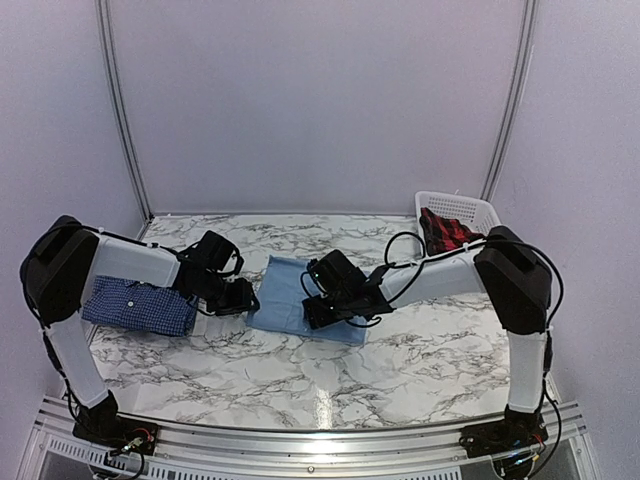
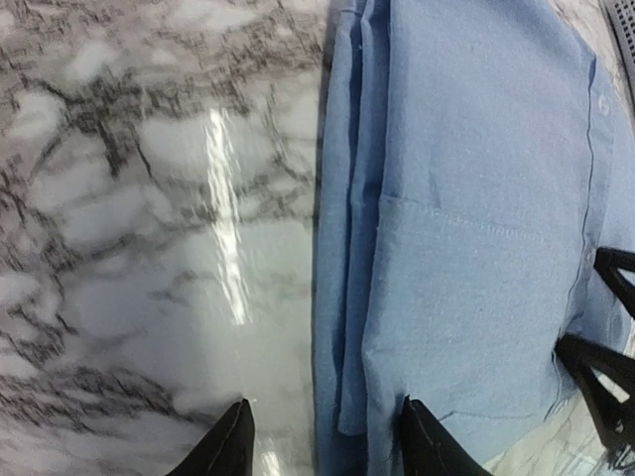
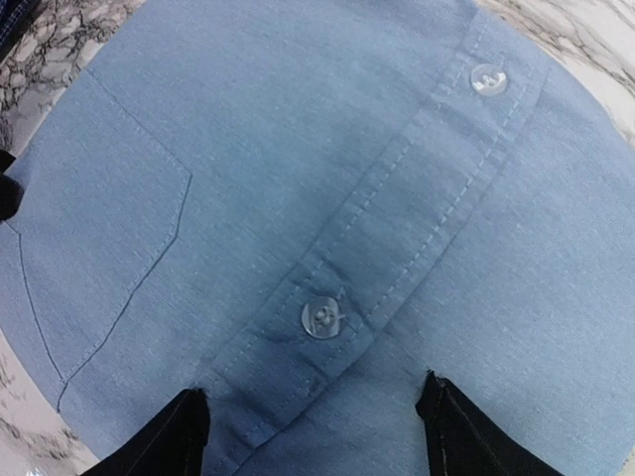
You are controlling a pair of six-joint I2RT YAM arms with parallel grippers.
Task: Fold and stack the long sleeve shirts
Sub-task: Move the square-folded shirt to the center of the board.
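My gripper will pull the light blue shirt (image 1: 280, 308), and I expect it to slide along as one folded bundle, since stacked layers (image 2: 356, 258) run together along its folded edge.
Folded into a rectangle, the plain light blue long sleeve shirt (image 1: 283, 290) lies in the middle of the marble table. The dark blue checked long sleeve shirt (image 1: 138, 306) lies folded at the left, partly under my left arm. My left gripper (image 1: 240, 297) is at the light blue shirt's left edge. It stands open, and the folded edge (image 2: 347, 297) runs between its fingertips, one over marble and one over cloth. My right gripper (image 1: 318, 312) presses, open, on the shirt's near part, with the button placket (image 3: 322, 317) between its fingertips. Neither gripper holds anything.
A white basket (image 1: 470, 205) stands at the back right corner with a red plaid cloth (image 1: 447, 232) in it. Bare marble (image 1: 250, 370) lies in front of both shirts. My right gripper's fingertips (image 2: 605, 367) show at the edge of the left wrist view.
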